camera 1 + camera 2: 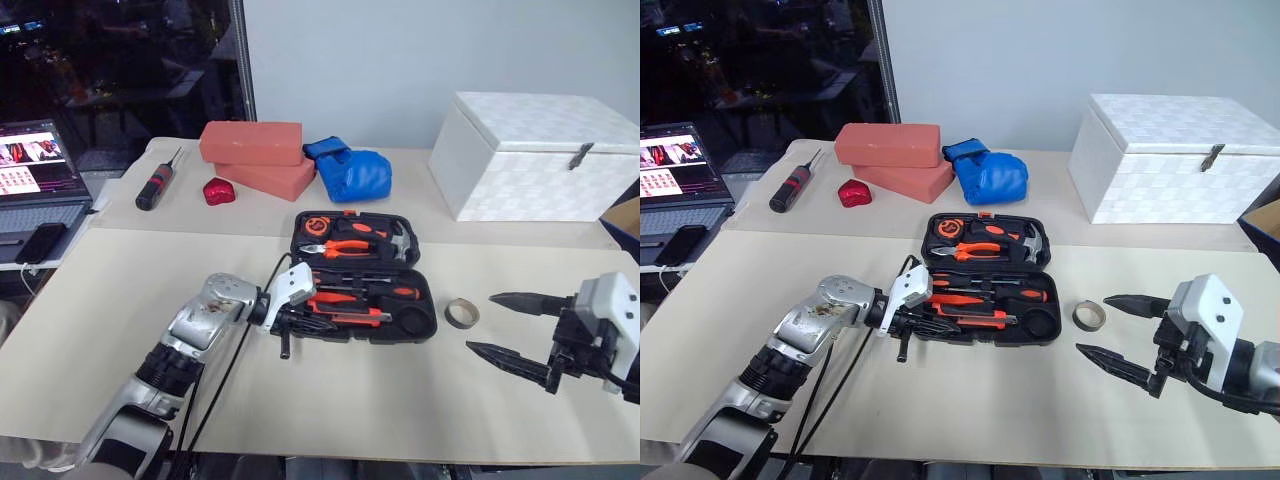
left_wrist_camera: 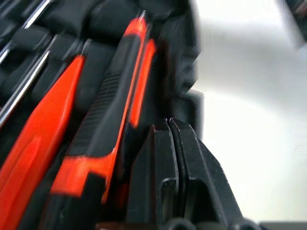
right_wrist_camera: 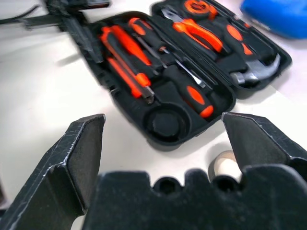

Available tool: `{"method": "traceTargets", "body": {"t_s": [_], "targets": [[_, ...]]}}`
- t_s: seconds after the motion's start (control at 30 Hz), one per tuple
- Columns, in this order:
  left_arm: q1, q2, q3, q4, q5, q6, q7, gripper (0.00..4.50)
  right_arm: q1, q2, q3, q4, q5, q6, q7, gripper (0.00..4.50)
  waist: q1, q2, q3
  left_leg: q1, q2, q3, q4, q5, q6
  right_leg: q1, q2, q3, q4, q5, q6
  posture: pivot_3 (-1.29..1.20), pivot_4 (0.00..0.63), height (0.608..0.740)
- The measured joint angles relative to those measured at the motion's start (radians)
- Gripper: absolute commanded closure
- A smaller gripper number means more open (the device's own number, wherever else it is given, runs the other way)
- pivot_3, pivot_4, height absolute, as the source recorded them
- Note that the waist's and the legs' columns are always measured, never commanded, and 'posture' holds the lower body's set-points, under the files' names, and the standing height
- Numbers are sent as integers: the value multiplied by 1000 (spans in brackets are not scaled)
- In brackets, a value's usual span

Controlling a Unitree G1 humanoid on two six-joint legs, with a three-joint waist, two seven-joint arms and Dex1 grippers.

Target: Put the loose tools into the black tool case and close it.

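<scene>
An empty round hollow in the black tool case is about the ring's width, so the grey tape ring should lie flat inside once I lower it.
The black tool case lies open in the middle of the table. Its near half holds screwdrivers with black-and-orange handles and an orange-and-black utility knife. A small grey tape ring lies on the table just right of the case. My left gripper is shut and empty at the case's near-left corner, fingers pointing right. In the left wrist view its fingertips are pressed together beside the knife. My right gripper hangs open right of the tape ring, nothing between its fingers.
A white box stands at the back right. Two red bricks, a blue bundle and a small red object lie behind the case. A black-and-red screwdriver lies at the back left near a laptop.
</scene>
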Motion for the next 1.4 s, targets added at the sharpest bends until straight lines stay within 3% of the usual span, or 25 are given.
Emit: {"method": "traceTargets", "body": {"t_s": [0.13,0.3,0.47,0.67,1.0,1.17,1.4], "targets": [[-51,-27,90,-31,-101,109,46,4383,-22,-1,7,0,10,3,6,0,2,0,0,-2,-1,-3,0,0,0,-1,1,-1,0,0,6,0,150,740],[-62,-36,72,-23,-59,112,146,4383,-26,-1,7,0,10,1,27,0,2,0,0,-3,-3,-4,0,0,0,0,0,0,-1,0,8,0,150,740],[-63,-22,-34,30,76,49,224,4383,-16,3,-17,-20,26,-23,77,0,2,0,0,-2,-3,-5,0,0,0,1,0,0,-1,-2,4,0,150,740],[-77,-75,-60,91,121,-23,257,4383,-4,6,-41,-42,45,-24,90,0,9,0,0,-2,-5,-6,0,0,0,4,0,0,-1,-2,4,0,150,740],[-39,-39,-96,104,206,-286,235,4383,-29,-12,-7,-44,35,-19,54,0,4,2,-2,-1,-4,-6,0,0,0,4,0,1,-1,-3,3,0,150,740],[17,-92,-1,104,110,-254,242,4383,-35,-13,7,-37,31,-19,41,0,5,1,-1,-4,-5,-6,0,0,1,1,0,0,-1,-3,3,0,150,740],[18,-69,39,86,54,-207,193,4383,-38,-13,8,-29,31,-19,41,0,3,1,-1,-5,-5,-7,0,0,1,1,0,0,-1,-2,6,0,150,740]]}}
